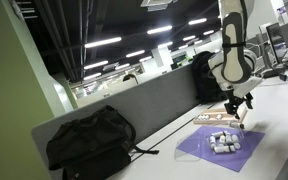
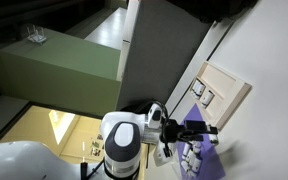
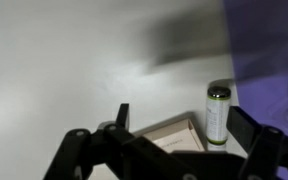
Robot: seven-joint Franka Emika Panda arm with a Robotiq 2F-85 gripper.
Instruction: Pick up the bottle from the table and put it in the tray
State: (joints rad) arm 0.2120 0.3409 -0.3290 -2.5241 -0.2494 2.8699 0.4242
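The bottle (image 3: pixel 218 116) is close to the finger on the purple mat's side. Next, I move my gripper toward the mat and centre it over the bottle (image 3: pixel 218 108) before the fingers close.
In the wrist view a white bottle (image 3: pixel 217 113) with green bands and a dark cap rests on the pale table (image 3: pixel 64 70). It sits just beside the corner of the tan tray (image 3: pixel 169 135), with the purple mat (image 3: pixel 269 40) on its far side. My gripper (image 3: pixel 184 120) is open above them. The bottle is between the two fingers, close to the right one and not touching it. In both exterior views the gripper (image 1: pixel 242 103) (image 2: pixel 210 131) hangs over the table by the corner of the tray (image 1: pixel 211 119) (image 2: pixel 224 90), next to the mat (image 1: pixel 222 148) (image 2: pixel 196 140).
Several small white bottles (image 1: pixel 222 141) lie on the purple mat. A black bag (image 1: pixel 89 140) sits on the table against the grey partition panel (image 1: pixel 154 100). Another dark bag (image 1: pixel 206 78) stands further back by the robot's arm.
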